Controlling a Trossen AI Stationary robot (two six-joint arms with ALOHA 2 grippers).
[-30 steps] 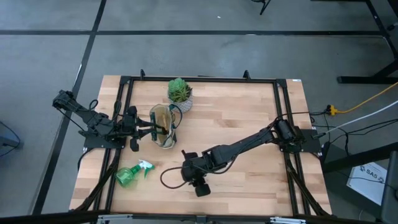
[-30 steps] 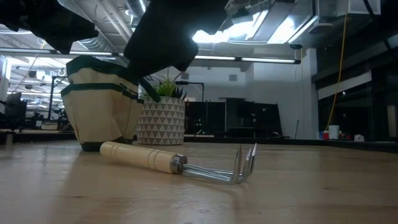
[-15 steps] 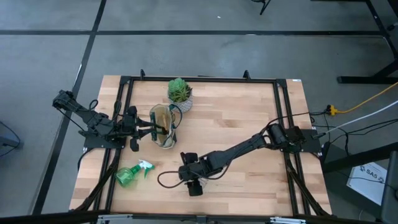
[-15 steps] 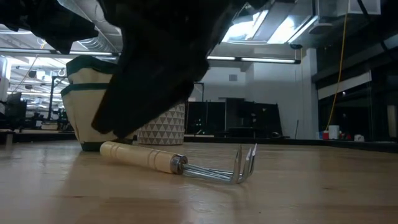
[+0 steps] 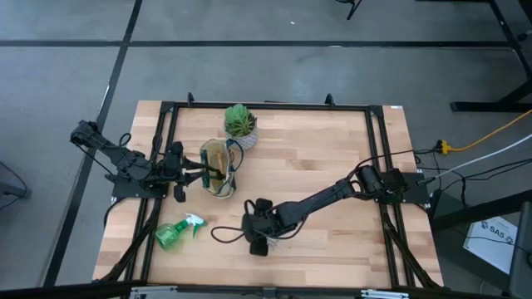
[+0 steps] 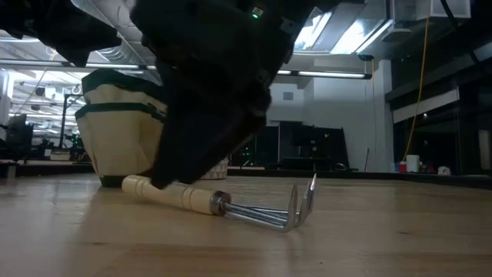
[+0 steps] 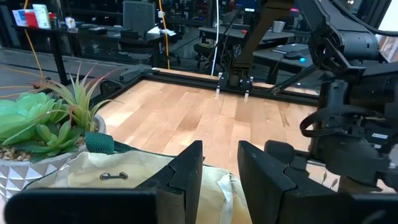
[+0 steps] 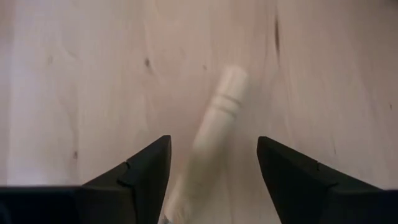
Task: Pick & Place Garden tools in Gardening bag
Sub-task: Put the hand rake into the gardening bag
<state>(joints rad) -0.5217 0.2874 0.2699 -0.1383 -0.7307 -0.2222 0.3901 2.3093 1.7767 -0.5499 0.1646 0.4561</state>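
My right gripper will turn the mini rake [image 8: 204,148] into line when its open fingers close, because the pale handle lies slanted [image 8: 225,102] between them.
The wooden-handled mini rake [image 6: 192,196] lies flat on the table, tines [image 6: 301,201] turned up. My right gripper [image 8: 211,180] hangs over it, open and pointing steeply down, one finger on each side of the pale handle [image 8: 214,124]. The cream gardening bag [image 5: 218,166] with green trim stands at the left. My left gripper [image 5: 204,174] is at the bag's left rim, part open around it. The green spray bottle [image 5: 176,233] lies on its side near the front left. My left gripper has the bag's cream upper rim [image 7: 225,190] between its two fingers, coming level from the table's left side. How many layers it has cannot be told. The bag stands upright on the table. My right gripper: I cannot tell whether a finger touches the rake's handle.
A potted green plant [image 5: 240,123] in a white patterned pot stands just beyond the bag. A black frame rail [image 5: 266,105] runs around the tabletop. Bare wood lies to the right of the rake and behind it.
My right gripper has come down toward the rake's handle and rolled about its own axis. In the low view it now covers the plant pot and reaches down to the handle. The left arm and the bag have kept still.
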